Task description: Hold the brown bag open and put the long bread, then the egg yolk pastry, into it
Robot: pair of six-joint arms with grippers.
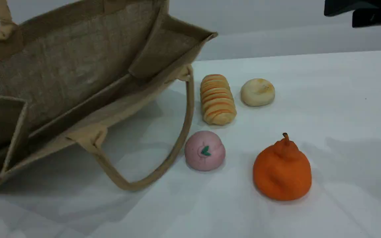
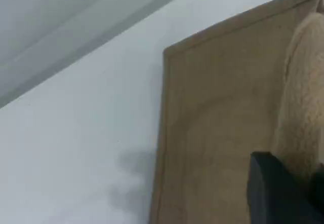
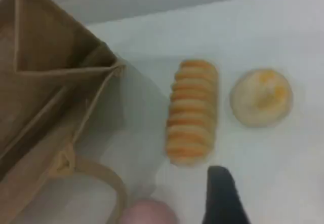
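Note:
The long bread point(image 1: 217, 99) is thick for its length, so I expect the long bread to stay nearly straight between my right gripper's fingers as I carry it.
The brown bag point(image 1: 64, 76) stands open at the left, its mouth facing the food. Its upper handle point(image 1: 3, 19) runs up out of the scene view. In the left wrist view my left gripper point(image 2: 298, 181) is shut on that beige handle point(image 2: 304, 97), with one black fingertip point(image 2: 271, 191) showing. The long bread point(image 1: 217, 99) lies just right of the bag, and the egg yolk pastry point(image 1: 257, 92) sits to its right. My right gripper point(image 1: 364, 15) hangs open high at the top right, holding nothing. Its fingertip point(image 3: 223, 198) shows just below the long bread point(image 3: 192, 112), left of the pastry point(image 3: 261, 97).
A pink ball with a green mark point(image 1: 205, 150) sits in front of the bread, touching the bag's lower handle point(image 1: 177, 142), which loops out over the table. An orange pear-shaped fruit point(image 1: 282, 170) stands at the front right. The table point(image 1: 342, 115) has a smooth white top.

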